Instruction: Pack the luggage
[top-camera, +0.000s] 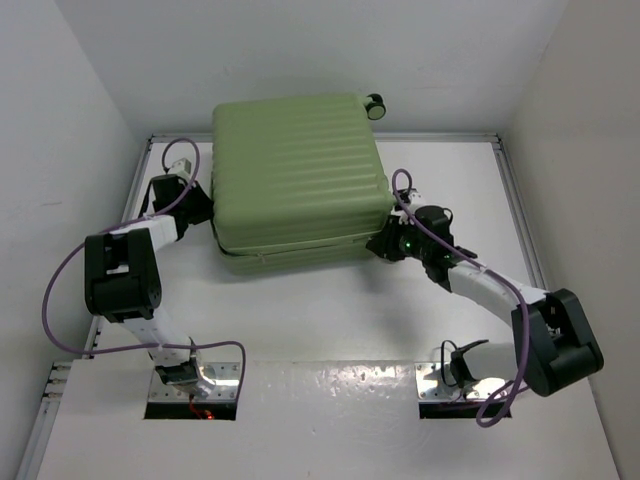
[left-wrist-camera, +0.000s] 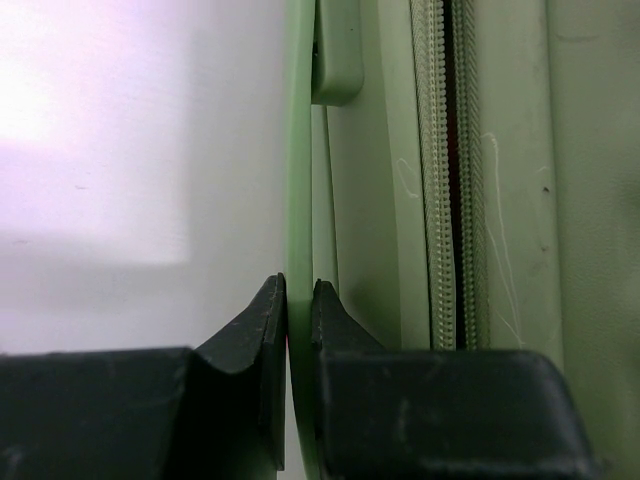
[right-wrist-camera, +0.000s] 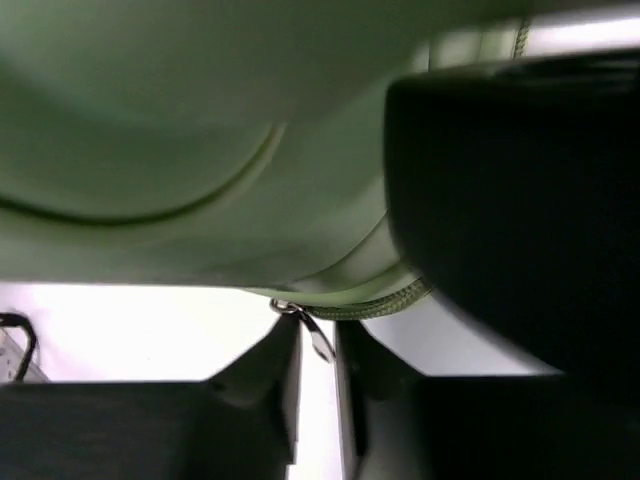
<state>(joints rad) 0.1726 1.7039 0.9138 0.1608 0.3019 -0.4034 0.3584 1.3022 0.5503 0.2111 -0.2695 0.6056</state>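
Note:
The suitcase is crooked, with its zipper pull at its front corner (right-wrist-camera: 317, 336). My right gripper should move back while my left gripper straightens the suitcase by its handle (left-wrist-camera: 300, 170).
The luggage (top-camera: 295, 180) is a pale-green ribbed suitcase lying flat and closed at the back of the table. My left gripper (top-camera: 205, 208) is at its left side, shut on a thin pale-green handle strip (left-wrist-camera: 298, 150). The jaws (left-wrist-camera: 298, 290) pinch the strip. The suitcase's zipper (left-wrist-camera: 455, 170) runs beside it. My right gripper (top-camera: 383, 243) is at the suitcase's front right corner. In the right wrist view its jaws (right-wrist-camera: 318, 335) stand nearly together around the small metal zipper pull (right-wrist-camera: 312, 330), which hangs below the green shell (right-wrist-camera: 200, 150).
A black caster wheel (top-camera: 376, 104) sticks out at the suitcase's far right corner. A dark blurred mass (right-wrist-camera: 520, 200) fills the upper right of the right wrist view. White walls enclose the table on the left, back and right.

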